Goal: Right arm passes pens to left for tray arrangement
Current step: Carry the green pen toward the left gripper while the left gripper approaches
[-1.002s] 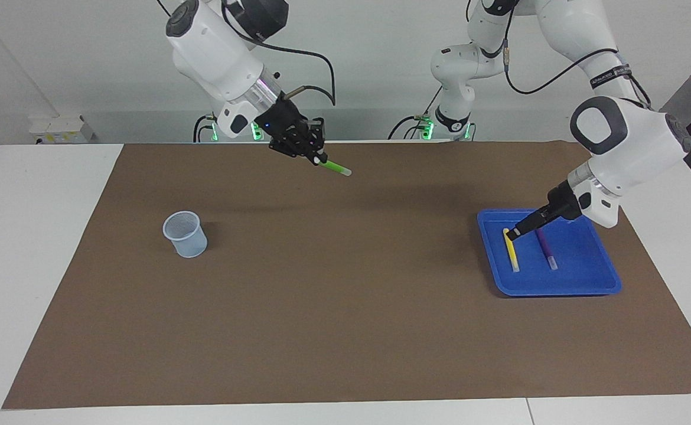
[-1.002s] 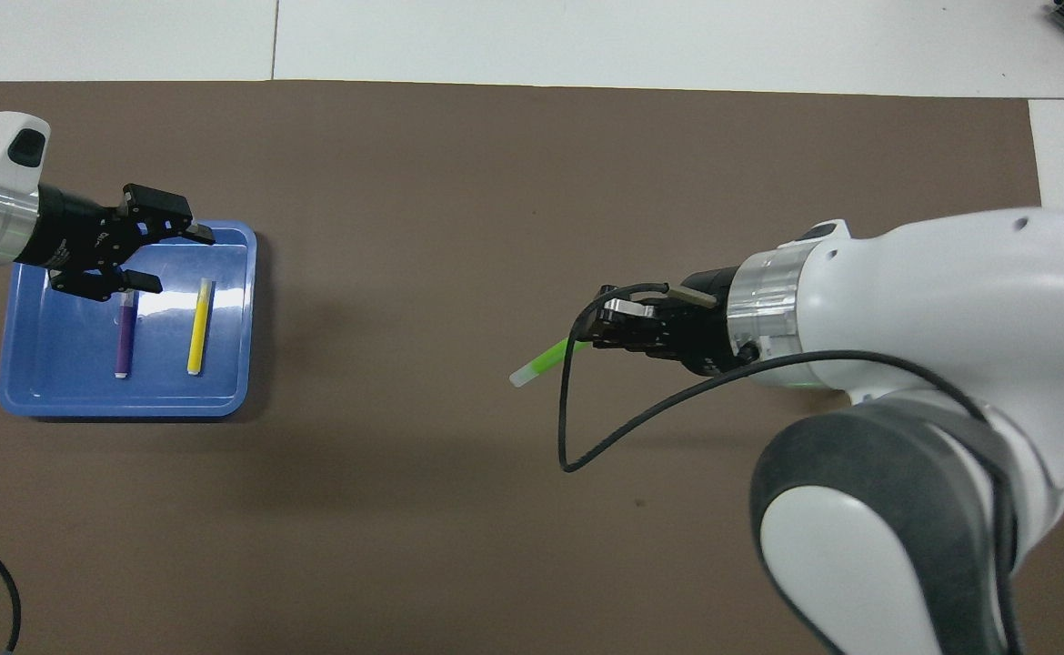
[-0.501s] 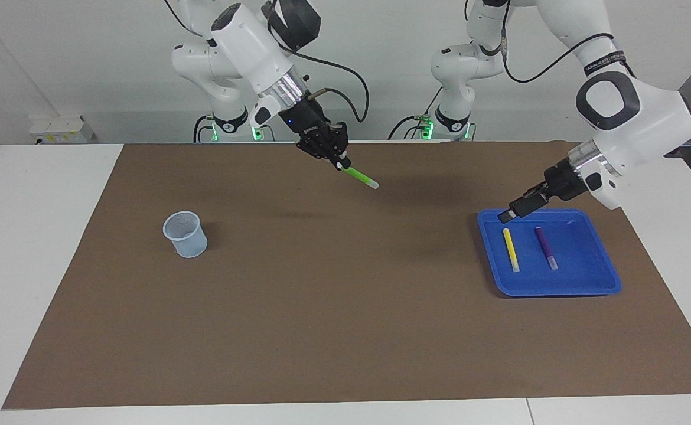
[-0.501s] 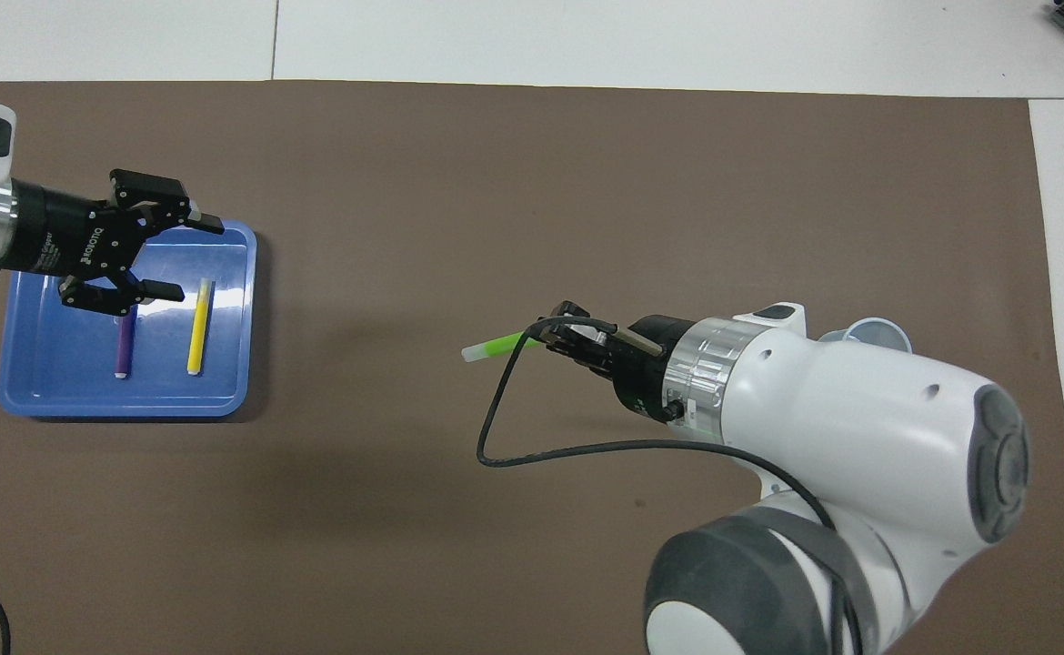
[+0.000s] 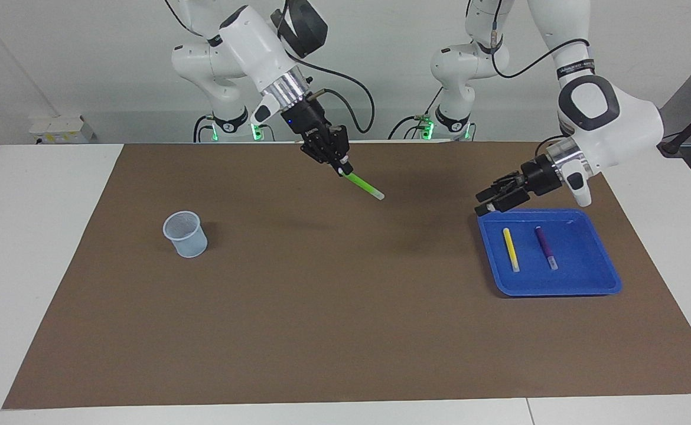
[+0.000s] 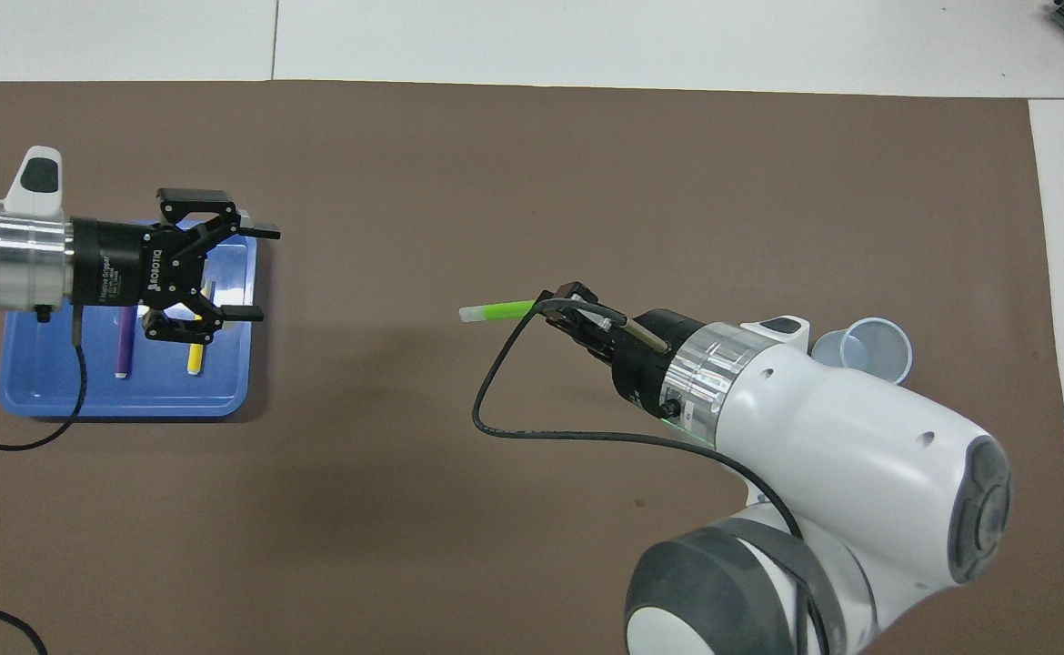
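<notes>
My left gripper's fingers are open, and the green pen's pale tip (image 6: 473, 313) sticks out free toward them. I keep moving them across until they are on either side of the pen's body (image 6: 507, 310).
My right gripper (image 5: 341, 168) is shut on the green pen (image 5: 364, 186) and holds it in the air over the mat's middle, pale tip pointing toward the left arm's end. In the overhead view the green pen (image 6: 496, 311) sticks out of the right gripper (image 6: 557, 305). My left gripper (image 5: 487, 203) is open and empty, raised over the edge of the blue tray (image 5: 558, 289) that faces the pen; it also shows in the overhead view (image 6: 259, 273). The yellow pen (image 5: 511, 249) and the purple pen (image 5: 546, 247) lie side by side in the tray (image 6: 123, 405).
A small translucent pale-blue cup (image 5: 185, 234) stands on the brown mat toward the right arm's end; it also shows in the overhead view (image 6: 864, 350). A black cable loops from the right wrist over the mat.
My right gripper has carried the green pen out over the mat toward the left arm's end. My left gripper has risen out of the tray and moved toward the pen, staying open.
</notes>
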Robot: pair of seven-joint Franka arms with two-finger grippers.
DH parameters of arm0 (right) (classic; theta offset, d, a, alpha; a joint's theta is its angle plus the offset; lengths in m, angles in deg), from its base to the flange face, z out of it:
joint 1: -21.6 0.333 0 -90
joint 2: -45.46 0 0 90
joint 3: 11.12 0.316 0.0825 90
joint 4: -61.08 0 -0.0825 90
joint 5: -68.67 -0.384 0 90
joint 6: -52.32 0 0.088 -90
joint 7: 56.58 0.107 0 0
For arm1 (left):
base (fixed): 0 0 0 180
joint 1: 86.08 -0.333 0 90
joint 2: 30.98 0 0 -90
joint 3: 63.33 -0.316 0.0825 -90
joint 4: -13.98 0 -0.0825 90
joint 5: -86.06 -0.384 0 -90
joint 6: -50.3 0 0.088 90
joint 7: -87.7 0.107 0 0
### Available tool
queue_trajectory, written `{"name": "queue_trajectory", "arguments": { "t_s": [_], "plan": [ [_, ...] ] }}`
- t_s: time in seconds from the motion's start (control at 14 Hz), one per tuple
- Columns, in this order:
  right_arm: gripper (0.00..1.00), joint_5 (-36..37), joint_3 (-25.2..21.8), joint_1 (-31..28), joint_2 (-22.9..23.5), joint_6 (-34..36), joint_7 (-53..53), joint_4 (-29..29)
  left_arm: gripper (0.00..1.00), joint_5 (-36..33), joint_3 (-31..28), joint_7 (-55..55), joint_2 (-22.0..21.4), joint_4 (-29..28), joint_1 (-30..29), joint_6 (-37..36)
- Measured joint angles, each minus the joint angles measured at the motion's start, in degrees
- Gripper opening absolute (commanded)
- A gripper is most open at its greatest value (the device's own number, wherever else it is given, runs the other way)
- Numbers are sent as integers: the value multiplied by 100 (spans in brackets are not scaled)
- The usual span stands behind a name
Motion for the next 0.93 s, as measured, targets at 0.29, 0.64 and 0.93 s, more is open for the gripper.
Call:
{"name": "queue_trajectory", "arguments": {
  "t_s": [0.29, 0.64, 0.93],
  "plan": [
    [0, 0, 3, 8, 0, -43, 4, -3, 99, 448, 22, -933, -274, -346, 851, 1200],
    [0, -392, 18, 114, 0, -385, 14, -15, 95, 682, 29, -2069, -590, -625, 1908, 2613],
    [0, -561, 26, 289, 1, -601, 14, -80, 92, 711, 32, -2755, -693, -790, 2609, 3468]
  ]
}}
